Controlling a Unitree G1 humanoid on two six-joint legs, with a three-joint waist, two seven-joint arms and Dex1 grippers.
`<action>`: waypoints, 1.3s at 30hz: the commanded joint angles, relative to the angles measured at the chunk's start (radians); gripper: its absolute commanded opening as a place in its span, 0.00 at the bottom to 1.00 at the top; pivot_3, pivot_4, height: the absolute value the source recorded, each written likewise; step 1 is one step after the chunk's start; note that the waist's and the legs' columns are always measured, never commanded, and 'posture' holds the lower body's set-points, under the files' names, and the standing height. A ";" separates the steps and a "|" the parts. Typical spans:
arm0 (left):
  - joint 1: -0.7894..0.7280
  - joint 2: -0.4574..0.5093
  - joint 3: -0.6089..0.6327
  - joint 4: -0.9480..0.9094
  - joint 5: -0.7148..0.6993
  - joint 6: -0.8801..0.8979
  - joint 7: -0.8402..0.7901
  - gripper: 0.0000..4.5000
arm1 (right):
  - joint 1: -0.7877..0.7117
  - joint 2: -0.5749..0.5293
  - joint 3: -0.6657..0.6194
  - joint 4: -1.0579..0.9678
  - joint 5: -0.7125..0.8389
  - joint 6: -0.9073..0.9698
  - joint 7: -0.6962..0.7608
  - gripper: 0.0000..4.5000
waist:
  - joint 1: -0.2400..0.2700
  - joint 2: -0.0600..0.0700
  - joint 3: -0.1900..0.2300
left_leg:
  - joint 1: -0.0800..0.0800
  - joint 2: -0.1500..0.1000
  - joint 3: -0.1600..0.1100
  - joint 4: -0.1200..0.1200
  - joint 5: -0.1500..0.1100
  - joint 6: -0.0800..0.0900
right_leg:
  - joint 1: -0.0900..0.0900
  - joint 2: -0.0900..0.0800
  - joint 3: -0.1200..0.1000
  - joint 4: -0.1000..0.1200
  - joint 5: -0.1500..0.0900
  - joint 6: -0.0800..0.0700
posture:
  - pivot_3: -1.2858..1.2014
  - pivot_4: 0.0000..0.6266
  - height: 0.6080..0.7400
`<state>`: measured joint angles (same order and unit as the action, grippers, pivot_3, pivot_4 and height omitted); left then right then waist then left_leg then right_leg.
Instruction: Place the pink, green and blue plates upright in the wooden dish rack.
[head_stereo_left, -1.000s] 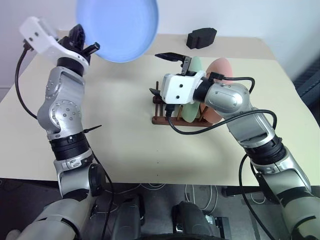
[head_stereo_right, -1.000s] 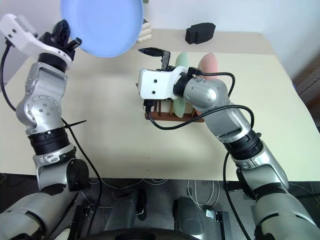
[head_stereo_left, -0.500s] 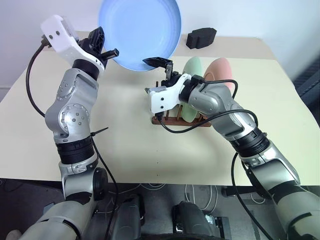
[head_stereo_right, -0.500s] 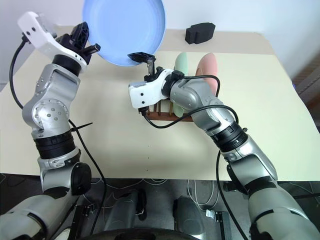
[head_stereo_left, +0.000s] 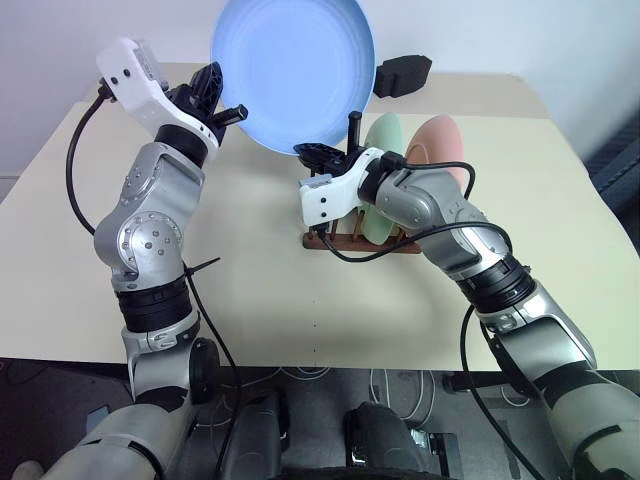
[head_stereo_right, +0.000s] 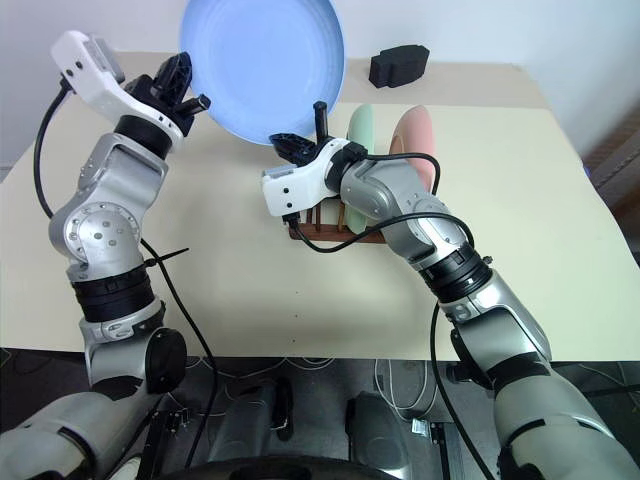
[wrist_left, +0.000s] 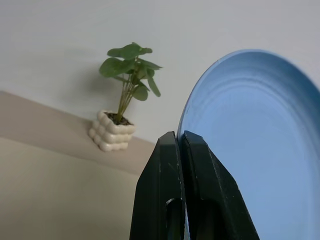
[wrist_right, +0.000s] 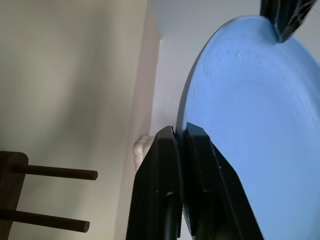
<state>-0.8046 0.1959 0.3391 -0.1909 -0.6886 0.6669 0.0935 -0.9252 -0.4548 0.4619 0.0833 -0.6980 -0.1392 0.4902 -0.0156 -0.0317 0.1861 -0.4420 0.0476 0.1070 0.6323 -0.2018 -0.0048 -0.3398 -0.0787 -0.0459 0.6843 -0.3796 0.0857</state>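
Observation:
Next, my left gripper lets go of the blue plate (head_stereo_left: 293, 75) and moves away before my right gripper turns the plate edge-on, because both grippers are pinching it broadside to the rack's wooden pegs (head_stereo_right: 315, 217).
The blue plate (head_stereo_left: 295, 70) is held up in the air above the table's far side, its face toward me. My left gripper (head_stereo_left: 230, 112) is shut on its left rim, and the fingers (wrist_left: 172, 165) pinch the edge in the left wrist view. My right gripper (head_stereo_left: 318, 151) is shut on the plate's lower rim, which sits between its fingers (wrist_right: 165, 165). Just to the right of the right gripper, the green plate (head_stereo_left: 386, 134) and the pink plate (head_stereo_left: 441, 144) stand upright in the wooden dish rack (head_stereo_left: 322, 240). Two bare rack pegs (wrist_right: 50, 173) are near the right gripper.
A black block (head_stereo_left: 403, 73) lies at the table's far edge. A small plant in a white pot (wrist_left: 114, 135) stands behind the blue plate, against the wall. The beige table (head_stereo_left: 260, 280) has open surface in front of and to the left of the rack.
My right gripper, open a moment ago, has rolled and shut on the blue plate's lower rim. The left arm carried the plate to the right, toward the rack.

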 joint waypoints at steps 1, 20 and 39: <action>-0.004 -0.005 0.026 -0.016 -0.028 -0.007 0.006 0.00 | -0.032 0.000 -0.040 -0.046 -0.019 -0.021 -0.042 0.01 | 0.000 0.000 0.000 | 0.000 0.000 0.000 0.000 0.000 0.000 | 0.000 0.000 0.000 0.000 0.000 0.000 | 0.52 0.24 0.94; 0.060 0.249 0.207 0.274 0.044 -0.274 -0.091 0.99 | 0.011 0.078 -0.080 -0.111 0.157 -0.065 0.026 0.00 | -0.005 0.001 0.000 | 0.000 0.000 0.000 0.000 0.000 0.000 | 0.000 0.000 -0.001 0.000 0.000 0.000 | 0.52 0.24 0.94; 0.448 0.401 0.029 0.194 0.087 -0.309 -0.670 0.99 | 0.069 0.288 -0.256 -0.314 0.627 0.231 0.101 0.00 | -0.020 -0.002 0.000 | 0.000 0.001 -0.002 -0.002 0.001 -0.002 | -0.001 0.001 -0.004 0.001 0.000 0.000 | 0.52 0.24 0.94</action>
<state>-0.3693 0.5727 0.3796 0.0615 -0.5985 0.3828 -0.4939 -0.8613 -0.1871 0.2446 -0.1551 -0.1676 0.0320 0.5798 -0.0355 -0.0333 0.1864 -0.4422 0.0486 0.1052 0.6303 -0.2004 -0.0071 -0.3406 -0.0783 -0.0495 0.6855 -0.3796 0.0853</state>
